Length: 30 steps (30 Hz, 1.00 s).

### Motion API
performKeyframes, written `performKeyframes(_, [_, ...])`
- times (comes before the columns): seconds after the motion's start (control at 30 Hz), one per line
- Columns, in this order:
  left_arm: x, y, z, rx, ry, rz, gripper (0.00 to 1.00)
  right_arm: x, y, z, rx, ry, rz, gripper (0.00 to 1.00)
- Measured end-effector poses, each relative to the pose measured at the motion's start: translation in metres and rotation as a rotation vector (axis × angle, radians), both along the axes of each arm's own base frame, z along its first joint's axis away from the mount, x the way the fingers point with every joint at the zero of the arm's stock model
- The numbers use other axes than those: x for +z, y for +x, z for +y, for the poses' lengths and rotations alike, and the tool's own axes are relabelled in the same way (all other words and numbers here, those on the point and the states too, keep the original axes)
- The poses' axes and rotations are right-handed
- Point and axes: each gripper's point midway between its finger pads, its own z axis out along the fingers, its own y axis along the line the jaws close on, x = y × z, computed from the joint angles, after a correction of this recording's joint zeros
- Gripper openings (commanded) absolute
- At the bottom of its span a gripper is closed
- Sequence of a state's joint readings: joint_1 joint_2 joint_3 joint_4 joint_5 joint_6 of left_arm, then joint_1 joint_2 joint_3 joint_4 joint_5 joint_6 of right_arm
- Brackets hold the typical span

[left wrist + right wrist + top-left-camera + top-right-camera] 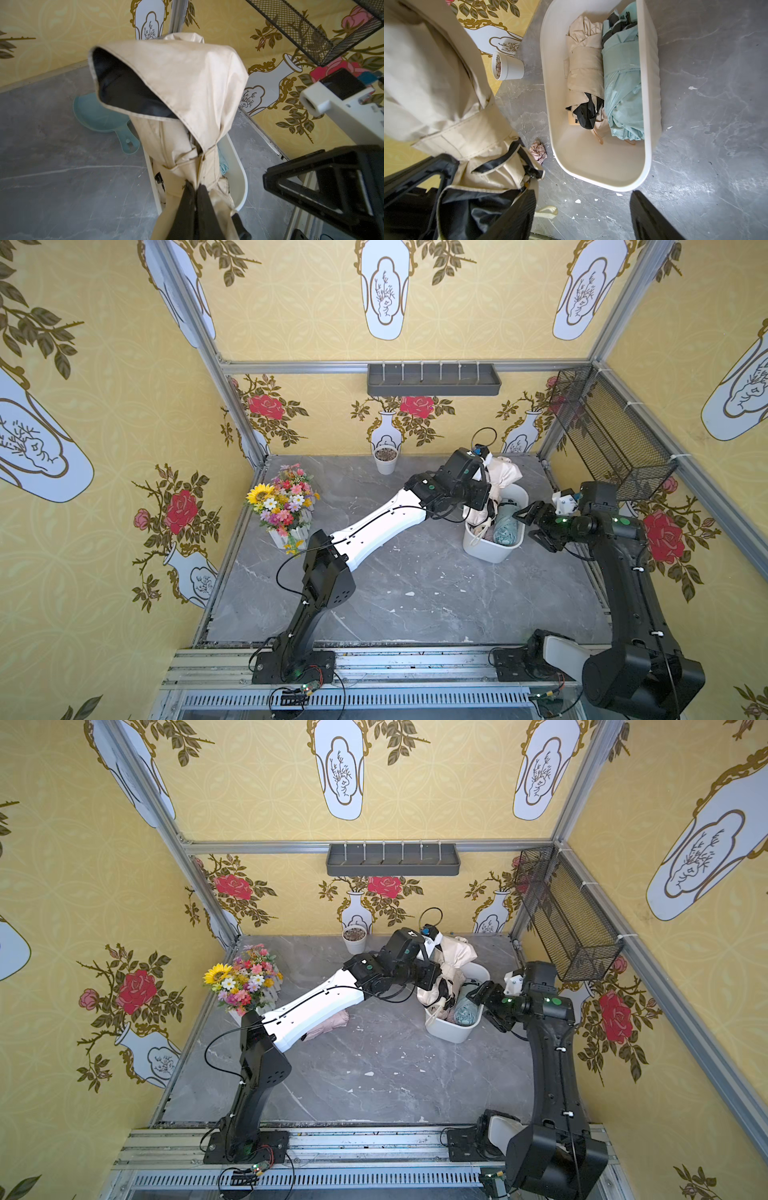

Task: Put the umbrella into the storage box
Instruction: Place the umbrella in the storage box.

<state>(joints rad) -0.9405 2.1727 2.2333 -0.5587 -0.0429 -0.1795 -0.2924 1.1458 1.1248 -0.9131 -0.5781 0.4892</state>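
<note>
The hanging beige umbrella (501, 472) runs along the length of the white storage box, so the robot's left gripper should keep lowering it until it rests inside the box (499, 523), then let go.
A beige umbrella (505, 472) (187, 87), folded and strapped with a loose hood of fabric showing black lining, hangs tilted above the white storage box (490, 556) (652, 83). My left gripper (196, 185) is shut on its cloth near the strap. The box holds a second beige umbrella (585, 66) and a light-blue umbrella (623, 83) side by side. My right gripper (530, 526) (582, 193) stands open at the box's right end, with only table between its fingers. One of its fingers lies close to the hanging umbrella's fabric.
A pink umbrella (328, 1023) lies on the table under the left arm. A flower bouquet (286, 506) stands at the left and a small white pot (385, 460) at the back wall. A teal scoop (97, 112) lies behind the box. A black mesh basket (611, 435) hangs on the right wall.
</note>
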Motion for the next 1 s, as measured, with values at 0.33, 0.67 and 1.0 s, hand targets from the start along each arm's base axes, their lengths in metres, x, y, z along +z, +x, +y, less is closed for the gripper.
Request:
performKeyframes(0.33, [-0.058,0.035,-0.012,-0.018,0.021,0.045,0.0,-0.004,0.003,-0.006,-0.003,-0.012,-0.005,0.76])
performKeyframes(0.67, [-0.101,0.048,-0.034,-0.054,-0.045,0.136,0.0,-0.016,0.007,-0.015,-0.019,-0.006,0.002,0.76])
performKeyframes(1.0, [-0.118,0.044,-0.047,-0.073,-0.103,0.186,0.0,-0.008,0.006,-0.029,-0.04,-0.002,-0.032,0.76])
